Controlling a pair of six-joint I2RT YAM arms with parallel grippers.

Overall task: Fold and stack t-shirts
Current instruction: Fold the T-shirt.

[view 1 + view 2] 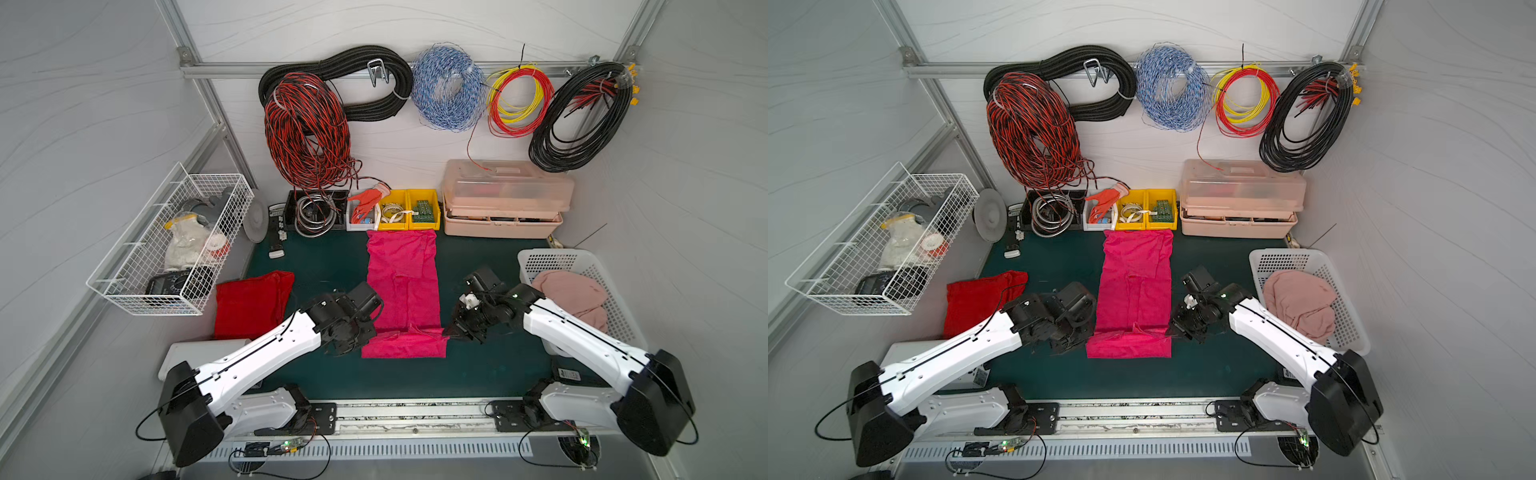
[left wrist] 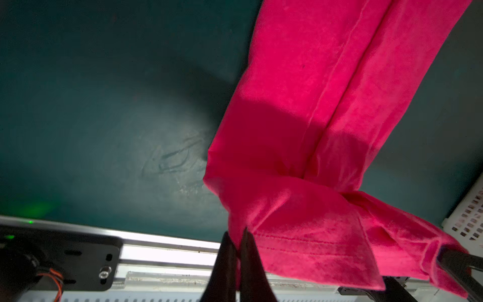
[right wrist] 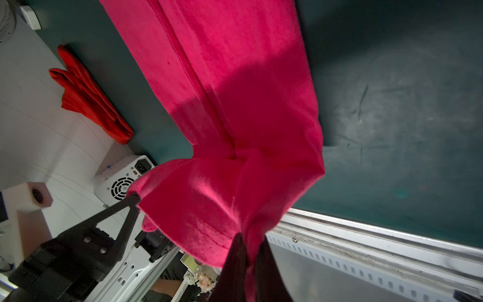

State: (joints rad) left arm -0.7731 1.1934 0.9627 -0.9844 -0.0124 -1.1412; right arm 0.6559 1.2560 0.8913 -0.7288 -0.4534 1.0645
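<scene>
I should keep carrying the hem with both grippers until it reaches the t-shirt's middle point(image 1: 404, 276), as both hem corners point(image 1: 382, 333) are in line with the magenta-pink t-shirt's long sides.
The magenta-pink t-shirt point(image 1: 402, 282) point(image 1: 1136, 282) lies as a long narrow strip on the green mat, in both top views. Its near end is raised off the mat and doubled back. My left gripper point(image 1: 366, 334) point(image 2: 236, 235) is shut on the near-left hem corner. At the near-right corner my right gripper point(image 1: 450, 330) point(image 3: 250, 240) is shut on the hem, with cloth pinched between its fingers. The red t-shirt point(image 1: 251, 303) point(image 3: 88, 96) rests folded at the left of the mat, apart from both grippers.
A white perforated basket point(image 1: 552, 255) holding pale pink cloth stands at the right. A wire basket point(image 1: 124, 286) hangs on the left wall. Yellow bins point(image 1: 409, 210) and a beige toolbox point(image 1: 505, 199) line the back. A white box point(image 1: 199, 353) sits near left, beside the front rail point(image 1: 411, 415).
</scene>
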